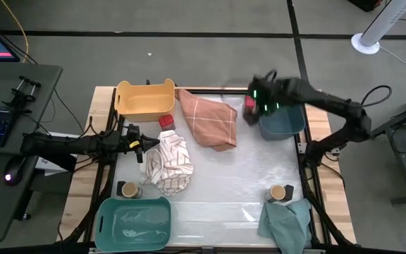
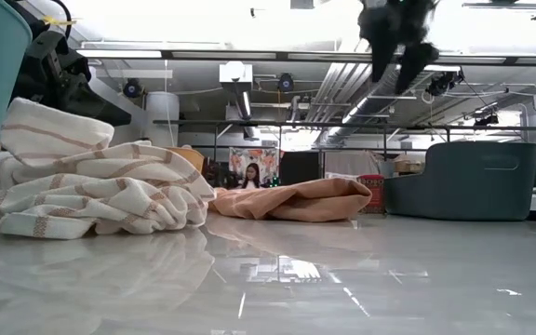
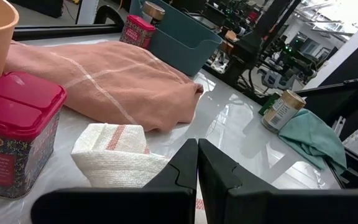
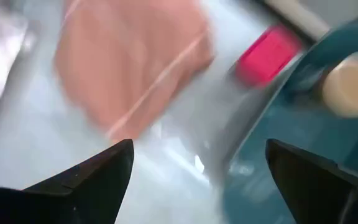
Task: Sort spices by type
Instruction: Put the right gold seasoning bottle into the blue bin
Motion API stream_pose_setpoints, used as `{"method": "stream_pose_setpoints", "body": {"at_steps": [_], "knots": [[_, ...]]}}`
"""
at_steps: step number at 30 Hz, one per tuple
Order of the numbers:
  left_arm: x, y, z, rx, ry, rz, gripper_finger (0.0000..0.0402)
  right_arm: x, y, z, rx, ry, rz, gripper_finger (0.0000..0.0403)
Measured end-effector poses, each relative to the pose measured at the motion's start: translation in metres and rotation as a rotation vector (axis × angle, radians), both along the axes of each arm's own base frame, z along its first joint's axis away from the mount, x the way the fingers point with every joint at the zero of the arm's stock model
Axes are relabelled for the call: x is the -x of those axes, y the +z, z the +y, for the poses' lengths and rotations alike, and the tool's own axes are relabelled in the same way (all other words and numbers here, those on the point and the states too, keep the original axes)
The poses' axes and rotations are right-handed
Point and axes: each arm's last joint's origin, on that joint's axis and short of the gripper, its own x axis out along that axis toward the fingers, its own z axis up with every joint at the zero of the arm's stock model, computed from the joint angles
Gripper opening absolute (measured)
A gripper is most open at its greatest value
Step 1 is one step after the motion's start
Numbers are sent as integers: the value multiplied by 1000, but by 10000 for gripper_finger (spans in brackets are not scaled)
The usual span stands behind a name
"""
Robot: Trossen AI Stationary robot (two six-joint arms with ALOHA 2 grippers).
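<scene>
The jar [image 1: 277, 192] beside the green cloth has a tan top matching the jar inside the dark blue bin [image 4: 352, 87], so my right gripper should carry on approaching and grip it.
My right gripper [image 1: 256, 107] hangs open and empty high above the table, over the gap between the orange cloth [image 1: 208, 118] and the dark blue bin [image 1: 283, 121]; its fingers [image 4: 104, 177] stand wide apart. One red-topped spice tin [image 4: 269, 53] stands on the table against that bin. A tan-topped jar [image 4: 353, 84] sits inside the bin. A second red tin [image 3: 17, 134] stands by the yellow bin [image 1: 145, 99]. My left gripper [image 3: 197, 174] rests shut at the table's left, beside the striped cloth [image 1: 169, 162]. Two more round jars stand near the front, one [image 1: 127, 189] at the left and one [image 1: 279, 192] at the right.
A teal bin [image 1: 134, 222] stands at the front left corner. A green cloth [image 1: 287, 220] lies at the front right, next to the right jar. The table's glossy middle and front centre [image 1: 224, 190] are bare. Beyond the table are a desk with a keyboard and a fan.
</scene>
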Motion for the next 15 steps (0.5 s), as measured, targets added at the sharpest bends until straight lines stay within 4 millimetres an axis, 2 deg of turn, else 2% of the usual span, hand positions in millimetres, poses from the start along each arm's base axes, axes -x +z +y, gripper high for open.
{"method": "stream_pose_setpoints", "body": {"at_steps": [4,9,15], "knots": [[0,0,0,0,0,0,0,6,-10,54,-144,18,50,360],[0,0,0,0,0,0,0,11,-11,112,-342,25,74,360],[0,0,0,0,0,0,0,23,-18,172,-420,222,202,360]]}}
